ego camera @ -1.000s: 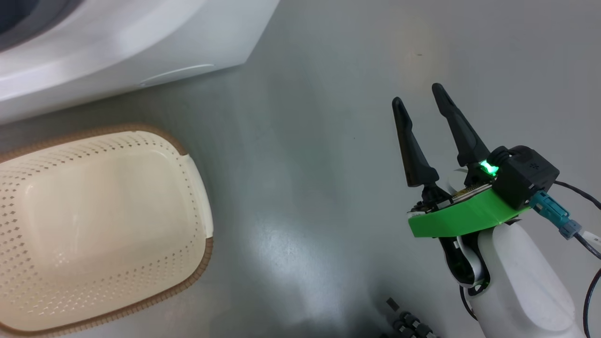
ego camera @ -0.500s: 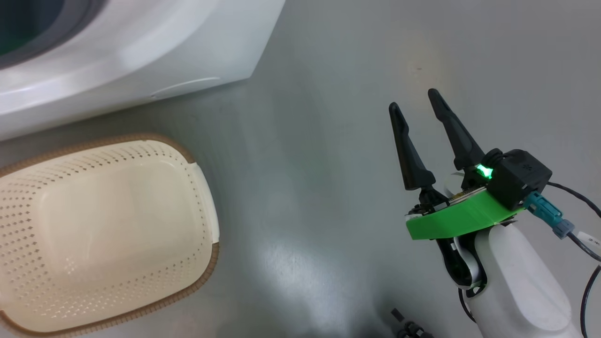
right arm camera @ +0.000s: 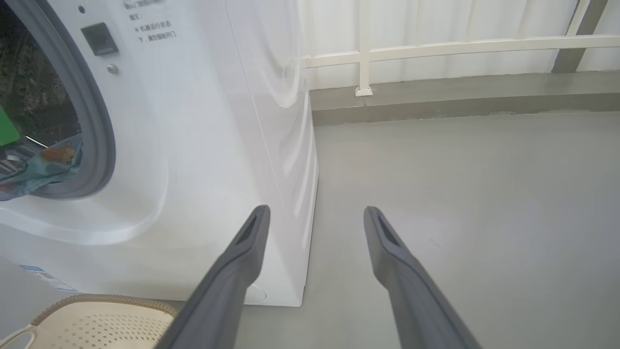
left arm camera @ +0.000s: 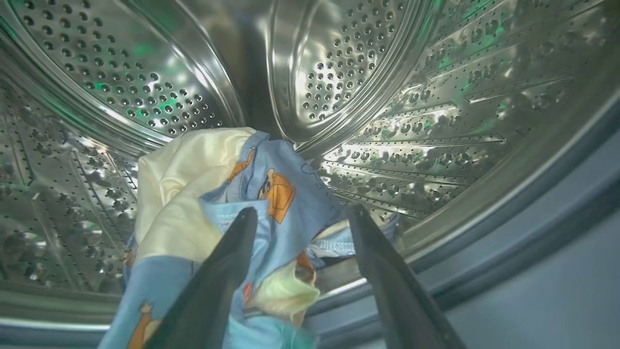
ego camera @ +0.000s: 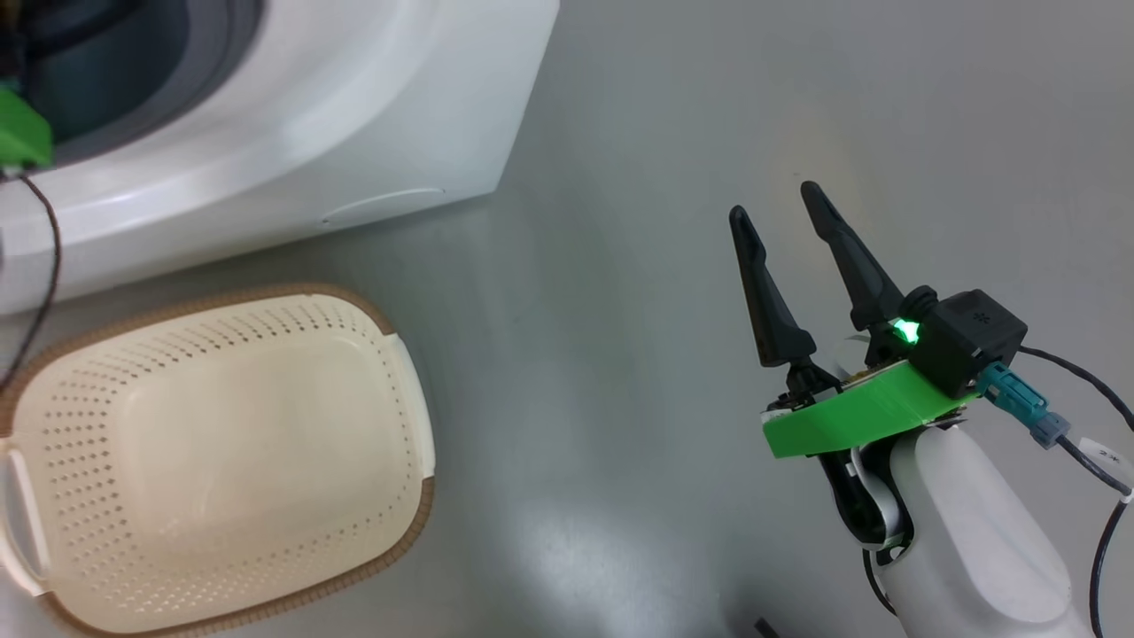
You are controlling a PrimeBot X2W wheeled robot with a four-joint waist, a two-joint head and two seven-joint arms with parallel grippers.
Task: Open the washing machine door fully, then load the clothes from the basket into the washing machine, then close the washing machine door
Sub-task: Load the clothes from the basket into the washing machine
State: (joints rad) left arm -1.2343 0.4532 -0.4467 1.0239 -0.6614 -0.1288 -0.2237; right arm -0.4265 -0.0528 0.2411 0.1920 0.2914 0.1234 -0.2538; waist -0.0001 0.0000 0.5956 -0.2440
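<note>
My gripper will push the clothes [left arm camera: 285, 186] inside, and they will then fold back onto themselves, because a limp light blue end [left arm camera: 152, 291] trails over the grey rubber ring.
Inside the washing machine's steel drum [left arm camera: 339, 63], the clothes [left arm camera: 203, 194], cream fabric and light blue cartoon-print fabric, lie heaped at the front by the grey rubber ring [left arm camera: 508, 232]. My left gripper [left arm camera: 300, 215] hangs open just over the heap, its fingers wide apart and gripping nothing. The basket [ego camera: 53, 381] stands empty on the floor before the white washing machine [ego camera: 310, 115]. My right gripper [ego camera: 772, 200] is open over bare floor, well right of the basket. The washing machine door is out of view.
In the right wrist view the washing machine [right arm camera: 218, 145] stands left of my right gripper [right arm camera: 316, 209], with clothes [right arm camera: 43, 165] in its opening and the basket [right arm camera: 97, 320] below. A white railing [right arm camera: 436, 48] and low kerb bound the grey floor [right arm camera: 460, 194] behind.
The head camera has shifted, so more of the machine's opening and the basket's left handle show. My left arm's green mount and cable now show at the left edge. The right gripper has barely moved.
</note>
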